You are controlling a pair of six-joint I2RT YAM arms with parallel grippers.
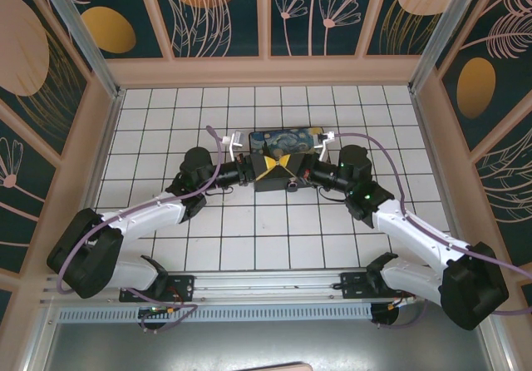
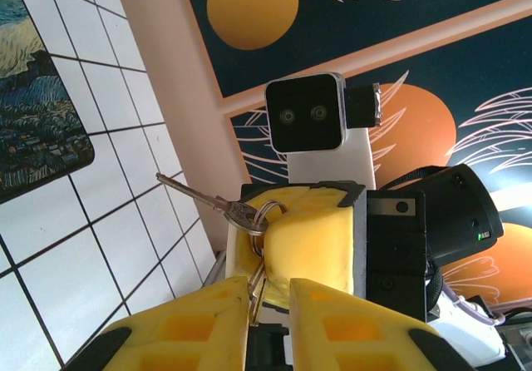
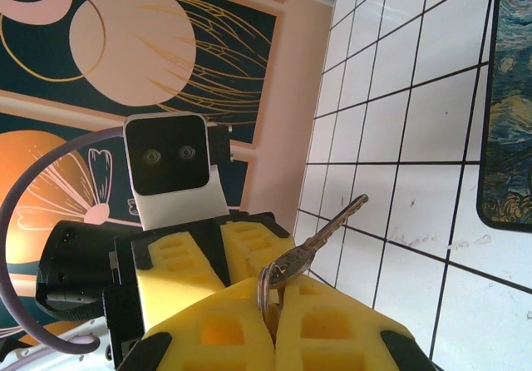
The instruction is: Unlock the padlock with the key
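Observation:
My left gripper has a finger against the hanging key (image 2: 256,294), so I should open that gripper, move back and close the fingers on it (image 2: 261,269) before my right gripper opens.
My two grippers meet tip to tip above the tiles, just in front of the painted box (image 1: 287,142). The right gripper (image 3: 274,292) is shut on the ring of the key bunch. One silvery key (image 3: 328,230) sticks out sideways from it. In the left wrist view that key (image 2: 199,196) points left, away from the right gripper (image 2: 303,238). A second key (image 2: 256,284) hangs down into the narrow gap of my left gripper (image 2: 270,292). It lies against one finger, and the jaws stand slightly apart. The padlock is hidden.
The painted box (image 2: 33,113) lies flat on the white tiled floor (image 1: 249,230), close behind the grippers. Patterned walls (image 1: 266,13) and pale wooden borders (image 1: 108,130) close in the floor on three sides. Purple cables (image 1: 391,163) run along both arms.

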